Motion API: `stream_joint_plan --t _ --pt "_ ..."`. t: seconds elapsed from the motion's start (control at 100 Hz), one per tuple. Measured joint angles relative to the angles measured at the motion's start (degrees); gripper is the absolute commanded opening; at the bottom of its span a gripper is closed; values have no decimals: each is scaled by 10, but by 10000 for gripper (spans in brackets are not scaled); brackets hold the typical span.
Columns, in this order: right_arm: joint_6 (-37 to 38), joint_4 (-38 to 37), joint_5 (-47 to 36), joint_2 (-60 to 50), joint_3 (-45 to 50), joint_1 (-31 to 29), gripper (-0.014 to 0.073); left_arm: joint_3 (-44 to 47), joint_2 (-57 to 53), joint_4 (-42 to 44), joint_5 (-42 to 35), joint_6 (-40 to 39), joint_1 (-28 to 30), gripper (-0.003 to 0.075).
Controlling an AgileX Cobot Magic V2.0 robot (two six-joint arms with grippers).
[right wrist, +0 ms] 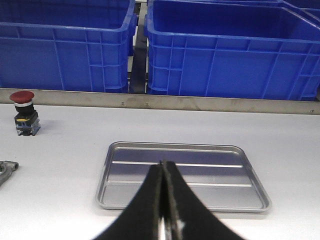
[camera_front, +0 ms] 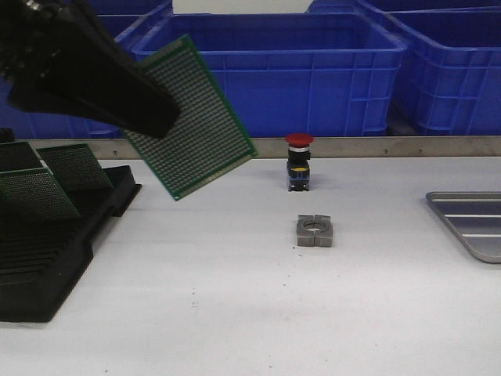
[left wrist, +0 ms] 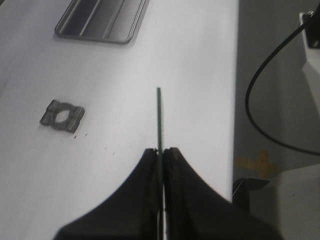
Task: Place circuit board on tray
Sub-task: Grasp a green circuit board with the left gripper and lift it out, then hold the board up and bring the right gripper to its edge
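Observation:
The tray [camera_front: 474, 225] is on my right gripper's side, a long way from my left gripper. My right gripper should grab the circuit board [camera_front: 222, 160] by its loose end.
My left gripper [camera_front: 160, 117] is shut on a green perforated circuit board [camera_front: 192, 117] and holds it tilted in the air, left of the table's middle. In the left wrist view the board [left wrist: 159, 120] shows edge-on between the shut fingers [left wrist: 147, 165]. The silver-grey tray [camera_front: 470, 219] lies at the table's right edge; it also shows in the left wrist view [left wrist: 100, 22] and the right wrist view [right wrist: 182, 175]. My right gripper [right wrist: 163, 164] is shut and empty, in front of the tray. It is not in the front view.
A black slotted rack [camera_front: 55, 235] with more green boards [camera_front: 35, 192] stands at the left. A red-topped push button [camera_front: 299, 160] and a grey metal clamp block [camera_front: 315, 231] sit mid-table. Blue bins [camera_front: 290, 70] line the back behind a metal rail.

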Motion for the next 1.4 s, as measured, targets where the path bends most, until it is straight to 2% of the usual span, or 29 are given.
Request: stream_joint_plan --t 0.23,0.51,0.7,0.83,1.19,1.4 --pt "0 0 0 0 0 0 -60 0 0 -28 0 0 -45 -17" --pt "1 7 -1 0 -1 0 -60 0 0 -30 0 0 -47 -17" --pt "1 21 123 3 -73 0 -60 0 0 -31 4 0 -47 -17" --pt "1 23 177 38 -132 0 -60 0 0 -32 7 0 -47 -17" --pt "2 83 369 243 -267 0 -60 0 0 -37 10 0 -47 -17" --pt "-43 136 409 361 -321 0 -28 0 0 -46 10 0 -47 -17"
